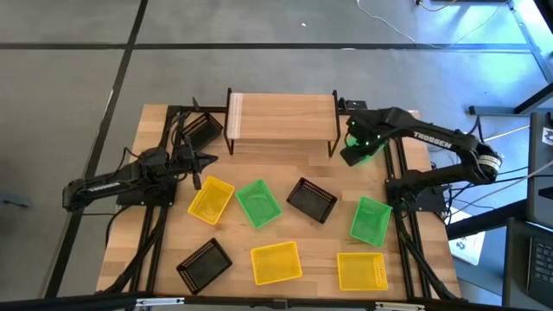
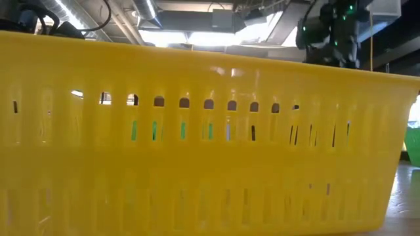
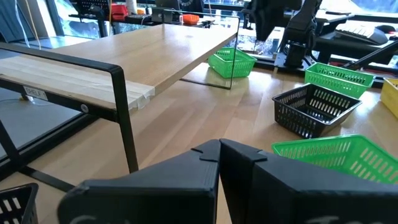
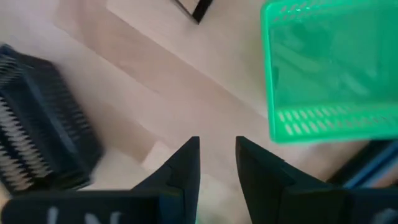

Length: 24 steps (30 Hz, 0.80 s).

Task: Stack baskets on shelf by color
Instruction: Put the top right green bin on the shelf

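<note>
I can see the side rim of the green basket point(image 4: 268, 68) by the shelf parallel to my right gripper's open fingers, so I continue to that rim point(image 4: 272, 127) and close my right gripper there.
The shelf point(image 1: 281, 117) stands at the table's far edge, its plank top bare. One black basket point(image 1: 203, 130) sits by the shelf's left legs. A green basket point(image 1: 357, 155) point(image 4: 329, 68) rests on its base by the right legs. My right gripper point(image 4: 216, 155) hovers open above the table beside that green basket and touches nothing. My left gripper point(image 3: 219, 152) is shut and empty, near the shelf's left front leg. On the near table lie yellow point(image 1: 211, 200), green point(image 1: 258, 203), black point(image 1: 311, 199) and green point(image 1: 371, 219) baskets.
Along the near edge lie a black basket point(image 1: 204, 263) and two yellow baskets point(image 1: 276, 263) point(image 1: 362, 270). One yellow basket point(image 2: 197, 144) fills the low view. Arm bases and cables stand at both table sides. Bare wood shows in front of the shelf.
</note>
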### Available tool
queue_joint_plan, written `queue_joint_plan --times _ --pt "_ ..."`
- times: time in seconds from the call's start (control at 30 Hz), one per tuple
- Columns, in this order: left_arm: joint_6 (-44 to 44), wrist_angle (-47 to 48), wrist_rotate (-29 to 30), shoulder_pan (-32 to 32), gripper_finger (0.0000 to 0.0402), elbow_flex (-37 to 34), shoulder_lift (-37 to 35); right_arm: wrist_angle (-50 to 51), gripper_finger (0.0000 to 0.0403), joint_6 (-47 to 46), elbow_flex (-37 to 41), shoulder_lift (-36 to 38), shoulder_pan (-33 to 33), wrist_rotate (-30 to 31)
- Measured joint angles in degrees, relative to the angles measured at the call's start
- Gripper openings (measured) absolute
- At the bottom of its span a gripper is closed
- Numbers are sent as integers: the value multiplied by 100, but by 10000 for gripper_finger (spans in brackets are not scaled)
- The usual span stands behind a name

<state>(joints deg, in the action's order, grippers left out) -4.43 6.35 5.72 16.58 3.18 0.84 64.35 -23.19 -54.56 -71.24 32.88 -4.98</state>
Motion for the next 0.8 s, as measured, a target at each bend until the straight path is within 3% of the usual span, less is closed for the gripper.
queue_joint_plan --times 0.27,0.47,0.8 --pt "-14 -2 0 0 0 0 0 -770 101 -123 815 0 1 482" --pt "-291 -2 -1 0 0 0 0 -782 101 -224 993 0 2 982" --pt "-296 -3 -2 0 0 0 -1 -806 101 -167 996 -176 126 1040"
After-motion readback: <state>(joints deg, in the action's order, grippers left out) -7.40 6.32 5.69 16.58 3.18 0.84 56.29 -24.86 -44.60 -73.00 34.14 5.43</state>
